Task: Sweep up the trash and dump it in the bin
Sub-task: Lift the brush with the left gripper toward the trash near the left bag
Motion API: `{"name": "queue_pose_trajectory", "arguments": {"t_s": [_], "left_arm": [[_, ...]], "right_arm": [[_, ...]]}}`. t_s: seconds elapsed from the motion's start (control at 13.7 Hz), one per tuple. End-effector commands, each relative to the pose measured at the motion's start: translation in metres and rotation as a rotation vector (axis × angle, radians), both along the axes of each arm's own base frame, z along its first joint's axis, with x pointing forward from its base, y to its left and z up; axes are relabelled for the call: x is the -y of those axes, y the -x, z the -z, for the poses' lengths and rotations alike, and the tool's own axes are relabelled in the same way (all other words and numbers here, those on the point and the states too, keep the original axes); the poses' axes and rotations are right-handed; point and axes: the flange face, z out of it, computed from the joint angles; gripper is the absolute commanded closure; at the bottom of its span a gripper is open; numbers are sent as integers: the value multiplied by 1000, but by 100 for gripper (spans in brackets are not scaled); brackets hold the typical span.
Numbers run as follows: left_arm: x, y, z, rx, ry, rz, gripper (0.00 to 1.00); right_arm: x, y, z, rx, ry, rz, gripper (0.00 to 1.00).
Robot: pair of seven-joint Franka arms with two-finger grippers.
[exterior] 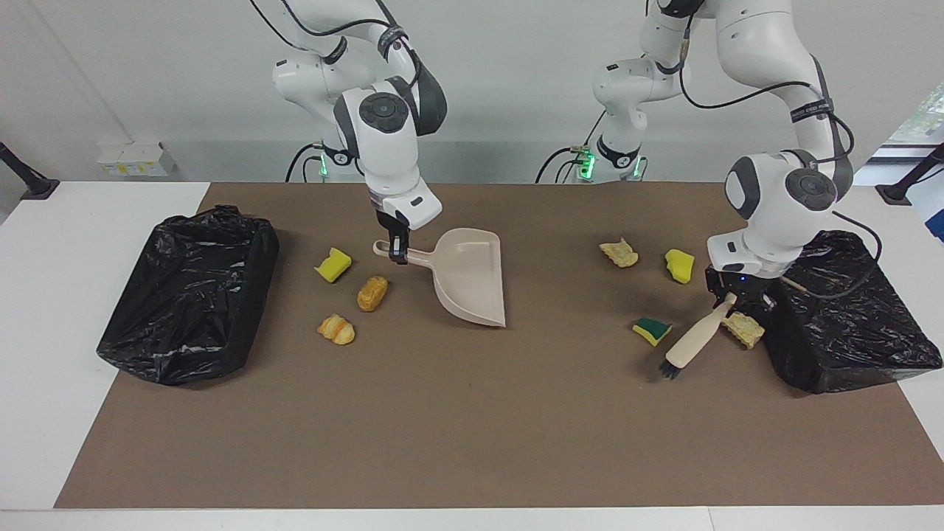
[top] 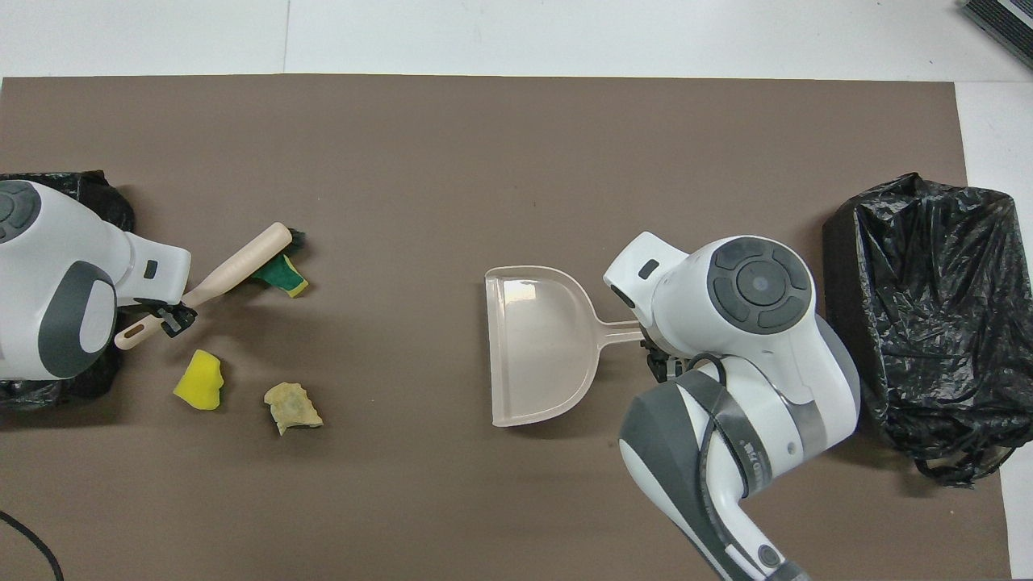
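Next, I bring the brush back to the bin's edge (exterior: 768,336) with my left gripper and sweep from there, because a pastry piece (exterior: 745,330) lies against the bin behind the brush.
My right gripper (exterior: 398,254) is shut on the handle of the beige dustpan (exterior: 472,284) (top: 537,347), whose mouth faces the left arm's end. My left gripper (exterior: 731,301) (top: 168,316) is shut on the beige brush (exterior: 693,343) (top: 238,262), slanted with its bristles low beside the green-faced sponge (exterior: 652,330) (top: 282,276). More trash lies nearby: a yellow sponge (exterior: 679,265) (top: 199,381), a pastry piece (exterior: 619,253) (top: 292,406) and another pastry piece (exterior: 743,330) against the bin (exterior: 848,310). Beside the dustpan handle lie a yellow sponge (exterior: 333,264), a bread roll (exterior: 372,293) and a croissant (exterior: 336,329).
A second black-bagged bin (exterior: 188,291) (top: 920,315) stands at the right arm's end of the brown mat (exterior: 472,442). The wide strip of mat farther from the robots holds nothing. White table shows around the mat.
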Motion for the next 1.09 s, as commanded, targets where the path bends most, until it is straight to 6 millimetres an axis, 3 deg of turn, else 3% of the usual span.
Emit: {"name": "queue_pose_trajectory", "arguments": {"t_s": [0.0, 0.22, 0.36, 0.51, 0.66, 0.87, 1.02], "left_arm": [[26, 43, 1, -111, -46, 33, 100], [79, 63, -9, -112, -108, -78, 100], [81, 67, -36, -66, -124, -145, 100], [64, 70, -66, -12, -128, -227, 100], [27, 64, -77, 10, -127, -310, 100], [-27, 56, -74, 71, -225, -450, 100], [-48, 49, -66, 125, -310, -495, 100]], "right_arm": [[1, 8, 1, 10, -30, -31, 100], [-17, 17, 11, 6, -18, -12, 100], [-16, 20, 15, 4, -16, -8, 100], [-21, 25, 16, 3, -10, 13, 100], [-20, 26, 17, 2, -8, 17, 100], [-28, 30, 20, 9, 11, 42, 100], [-40, 36, 18, 36, 41, 54, 100]]}}
